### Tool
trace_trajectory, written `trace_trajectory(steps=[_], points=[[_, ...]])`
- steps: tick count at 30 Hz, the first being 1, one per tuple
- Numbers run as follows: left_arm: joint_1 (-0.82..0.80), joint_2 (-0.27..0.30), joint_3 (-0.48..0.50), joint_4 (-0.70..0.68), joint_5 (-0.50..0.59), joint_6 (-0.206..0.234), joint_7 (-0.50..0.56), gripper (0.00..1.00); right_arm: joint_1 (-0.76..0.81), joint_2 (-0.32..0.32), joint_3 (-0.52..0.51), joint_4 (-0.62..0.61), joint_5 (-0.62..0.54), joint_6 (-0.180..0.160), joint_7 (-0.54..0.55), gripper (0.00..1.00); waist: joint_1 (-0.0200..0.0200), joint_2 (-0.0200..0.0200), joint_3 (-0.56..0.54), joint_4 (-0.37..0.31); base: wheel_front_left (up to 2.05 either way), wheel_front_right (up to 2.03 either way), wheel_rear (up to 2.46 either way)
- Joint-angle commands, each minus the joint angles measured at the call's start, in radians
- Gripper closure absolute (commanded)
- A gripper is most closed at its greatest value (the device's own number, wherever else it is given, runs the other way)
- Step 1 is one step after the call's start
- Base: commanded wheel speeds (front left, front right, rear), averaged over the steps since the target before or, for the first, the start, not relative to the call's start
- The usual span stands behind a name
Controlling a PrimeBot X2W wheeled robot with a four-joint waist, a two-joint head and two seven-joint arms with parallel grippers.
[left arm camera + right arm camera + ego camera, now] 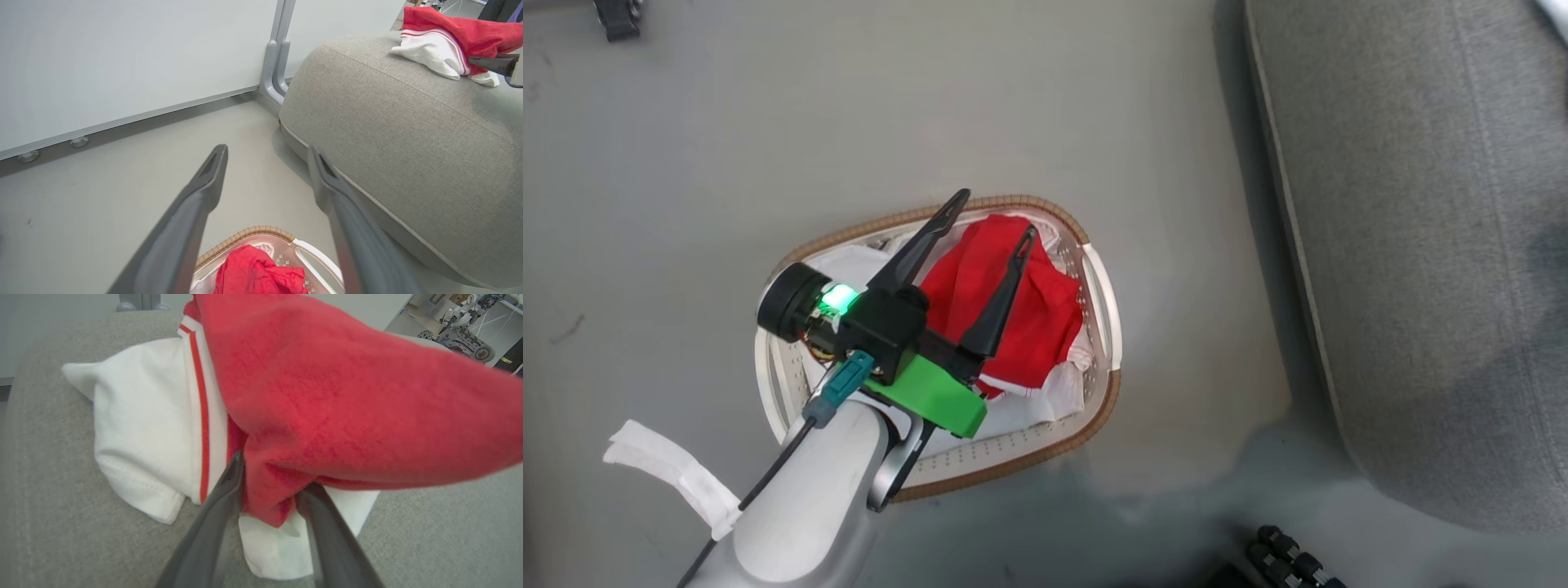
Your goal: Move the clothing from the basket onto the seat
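White liner (1061, 394) can be seen around the crumpled red clothing (1042, 328), so the robot should expect only the liner to stay behind when it lifts the clothing.
The white basket (1104, 327) with its brown rim stands on the floor, left of the grey seat (1429, 245). Crumpled red clothing (1013, 306) lies in it on a white liner (1021, 408). My left gripper (996, 216) hovers open above the clothing, touching nothing; the left wrist view shows its gripper (267, 150) open over the basket (245, 237) and clothing (257, 271). On the seat (49, 477) rests a second red and white garment (327, 396). My right gripper (271, 473) is shut on a red fold of it. That garment (441, 36) lies at the seat's far end.
Bare grey floor (849, 106) surrounds the basket. A white wall panel with a grey post (278, 53) runs behind the seat (408, 143). A white strip (674, 474) lies by my left forearm. Small dark wheels (1290, 555) sit at the lower right.
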Motion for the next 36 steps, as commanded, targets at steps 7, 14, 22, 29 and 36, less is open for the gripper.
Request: trace_trajectory(steps=[7, 14, 22, 29, 36], points=[[0.059, -0.015, 0.084, 0.015, 0.006, -0.003, -0.001, 0.00, 0.174, 0.083, 0.034, -0.216, 0.051, -0.001, -0.002, 0.00, -0.0001, -0.0001, -0.144, 0.009, 0.00, 0.00, 0.00], [0.137, -0.037, 0.234, 0.028, 0.013, -0.003, -0.001, 0.00, 0.287, 0.159, 0.173, -0.384, 0.107, -0.001, -0.002, 0.00, -0.0001, -0.0001, -0.251, 0.035, 0.00, 0.00, 0.00], [0.220, -0.073, 0.402, 0.066, 0.044, -0.003, -0.001, 0.00, 0.350, 0.205, 0.337, -0.448, 0.194, -0.001, -0.002, 0.00, -0.0001, -0.0001, -0.348, 0.098, 0.00, 0.00, 0.00], [0.288, -0.110, 0.521, 0.123, 0.072, -0.003, -0.001, 0.00, 0.395, 0.206, 0.483, -0.436, 0.215, -0.001, -0.002, 0.00, -0.0001, -0.0001, -0.427, 0.159, 0.00, 0.00, 0.00], [0.353, -0.130, 0.573, 0.147, 0.107, -0.003, -0.001, 0.00, 0.465, 0.179, 0.565, -0.413, 0.227, -0.001, -0.002, 0.00, -0.0001, -0.0001, -0.503, 0.206, 0.00, 0.00, 0.00]])
